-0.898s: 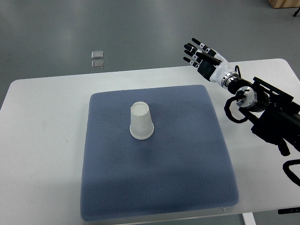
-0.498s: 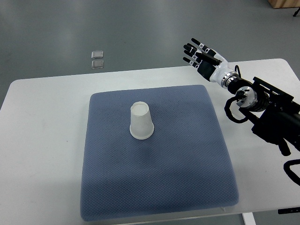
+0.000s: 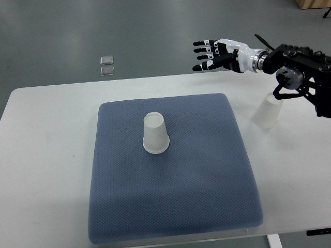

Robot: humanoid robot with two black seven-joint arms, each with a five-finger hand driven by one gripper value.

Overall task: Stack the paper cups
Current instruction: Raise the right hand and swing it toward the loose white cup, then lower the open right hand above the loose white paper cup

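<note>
When I lower the second cup [image 3: 268, 111], I expect it to slide over the cup on the mat [image 3: 155, 133] nearly to that cup's rim: both cups taper upward.
A white paper cup [image 3: 155, 134] stands upside down near the middle of the blue mat [image 3: 173, 201]. A second white paper cup [image 3: 268, 111] stands upside down on the white table to the right of the mat, partly behind my right forearm. My right hand [image 3: 212, 54] hovers beyond the table's far edge, above and right of the mat, fingers spread and pointing left, holding nothing. It is well apart from both cups. My left arm does not show.
The white table [image 3: 46, 170] carries the mat, with bare margins on the left and right. Two small clear square items [image 3: 107, 65] lie on the grey floor beyond the table's far edge.
My right arm has swung up and back, and the hand has turned so its fingers point left. This uncovered the second cup at the right of the mat.
</note>
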